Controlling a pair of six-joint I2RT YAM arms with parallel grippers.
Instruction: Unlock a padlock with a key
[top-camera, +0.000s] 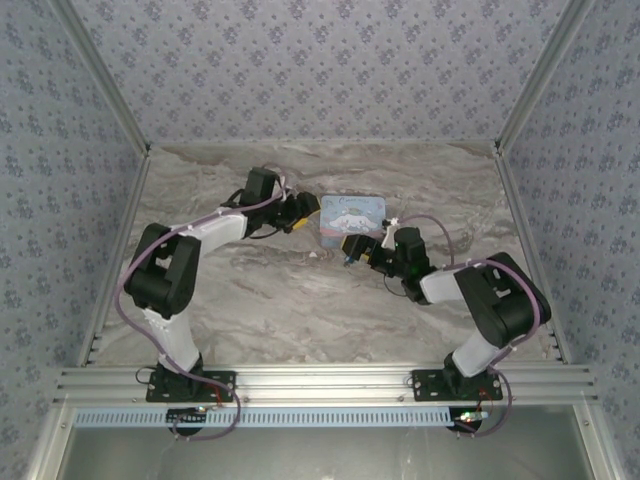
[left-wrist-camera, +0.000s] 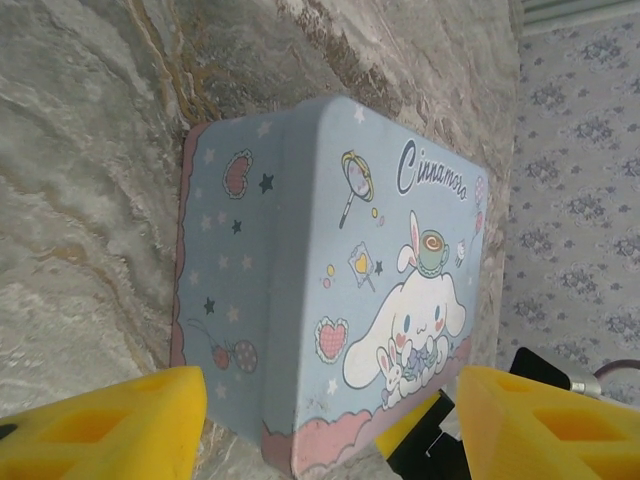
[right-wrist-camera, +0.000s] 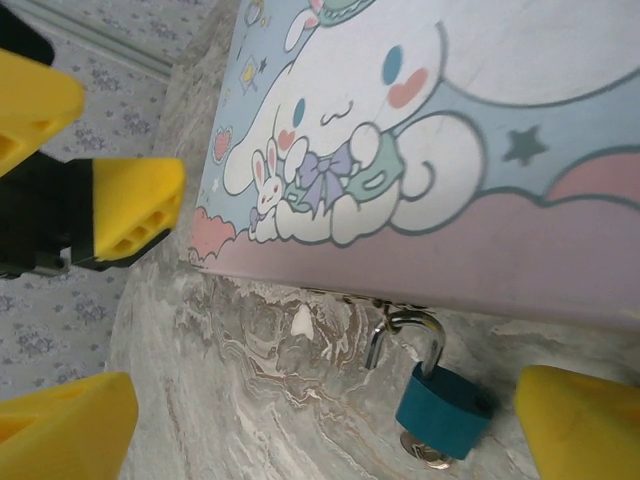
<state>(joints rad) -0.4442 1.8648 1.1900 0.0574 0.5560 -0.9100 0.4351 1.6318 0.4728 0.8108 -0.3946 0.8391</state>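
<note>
The padlock's loop is open but still hooked into the tin's clasp, so my right gripper should grab the padlock's teal body and pull the loop free.
The padlock has a teal body and a grey loop, and it lies on the marble table against the long side of the pastel-blue cartoon tin. Its loop hooks into the tin's clasp, with one leg standing free of the body. Under the body shows the key, a silvery round head. My right gripper is open, its yellow fingers on either side of the padlock and touching nothing. My left gripper stands open at the tin's left end. I cannot tell whether it touches the tin.
The tin sits mid-table between the left gripper and the right gripper. Patterned walls close in the table on three sides. One yellow finger of the left gripper sits just off the tin's corner.
</note>
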